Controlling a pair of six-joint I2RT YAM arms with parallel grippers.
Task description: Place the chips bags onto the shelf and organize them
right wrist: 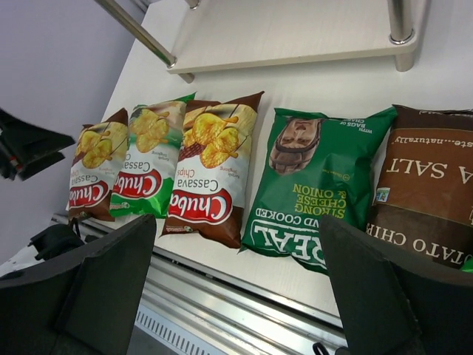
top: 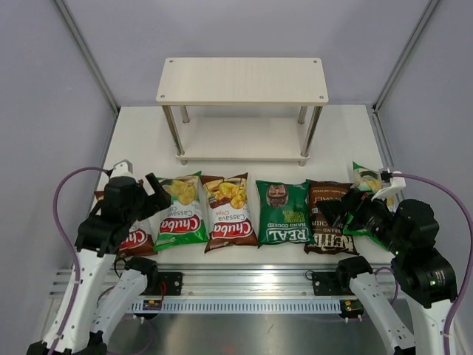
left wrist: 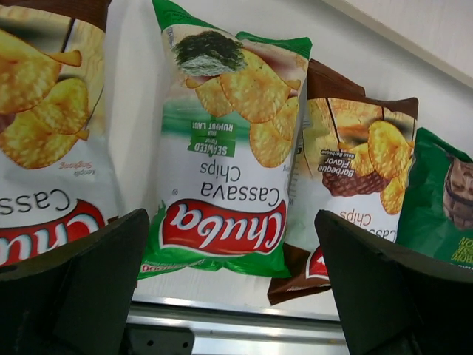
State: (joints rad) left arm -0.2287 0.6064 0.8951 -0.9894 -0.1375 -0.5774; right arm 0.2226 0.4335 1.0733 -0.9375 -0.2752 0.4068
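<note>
The light-green Chuba bag's front (top: 181,212) sticks out between flat end seams (top: 182,243), so the bag's middle will squeeze in and its top will stay puffy when I lift the bag.
The shelf (top: 242,81) stands at the back middle, both boards bare; its lower board shows in the right wrist view (right wrist: 295,33). Six chips bags lie in a row in front: brown Chuba (top: 133,240), light-green Chuba (top: 179,211), brown Chuba (top: 229,212), dark-green REAL (top: 283,212), Kettle (top: 325,218), and a light-green bag (top: 366,181) partly hidden by the right arm. My left gripper (top: 148,194) is open and empty above the leftmost bags; its view (left wrist: 231,217) frames the light-green Chuba (left wrist: 229,148). My right gripper (top: 336,211) is open and empty over the Kettle bag; its view (right wrist: 238,220) shows REAL (right wrist: 318,185).
A metal rail (top: 244,285) runs along the table's near edge, just below the bags. Grey enclosure walls and slanted frame posts (top: 89,55) close in the left, right and back. The shelf's metal legs (top: 174,129) stand on the white table.
</note>
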